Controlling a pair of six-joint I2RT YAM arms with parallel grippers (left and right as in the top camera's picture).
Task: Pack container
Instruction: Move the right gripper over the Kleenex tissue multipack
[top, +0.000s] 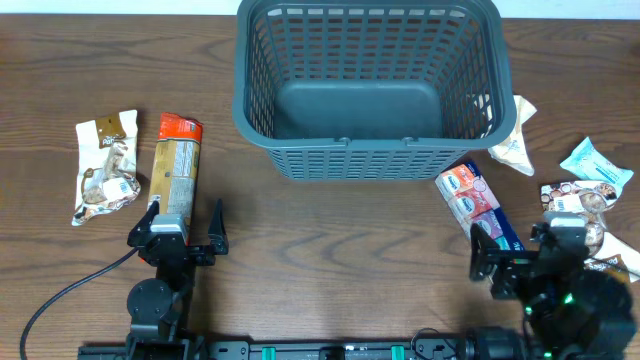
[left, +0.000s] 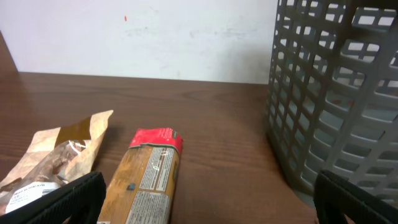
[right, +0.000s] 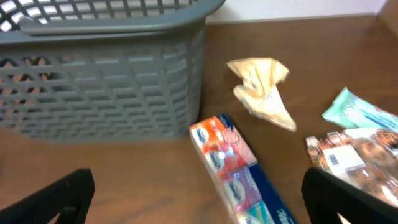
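Note:
Next, I go up, aim downward and straddle the multipack's red section (top: 473, 204) from above, since my right gripper points forward, high over the tissue multipack's lower end (top: 508, 239).
The dark grey lattice basket (top: 366, 85) stands at the back middle of the table with nothing inside; it also shows in the left wrist view (left: 339, 99) and the right wrist view (right: 99, 74). My left gripper (top: 185, 235) is open and empty, low near the front left, just below a long orange packet with a red end (top: 175, 165) (left: 149, 180). My right gripper (top: 525, 262) is open and empty at the front right, over the lower end of a red, purple and blue tissue multipack (top: 478, 205) (right: 233, 171).
A brown-and-white snack bag (top: 105, 165) (left: 53, 158) lies far left. Right of the basket lie a cream wrapper (top: 515, 140) (right: 261, 84), a light blue packet (top: 597, 165) (right: 364, 115) and a clear packet of brown snacks (top: 575, 205) (right: 354, 158).

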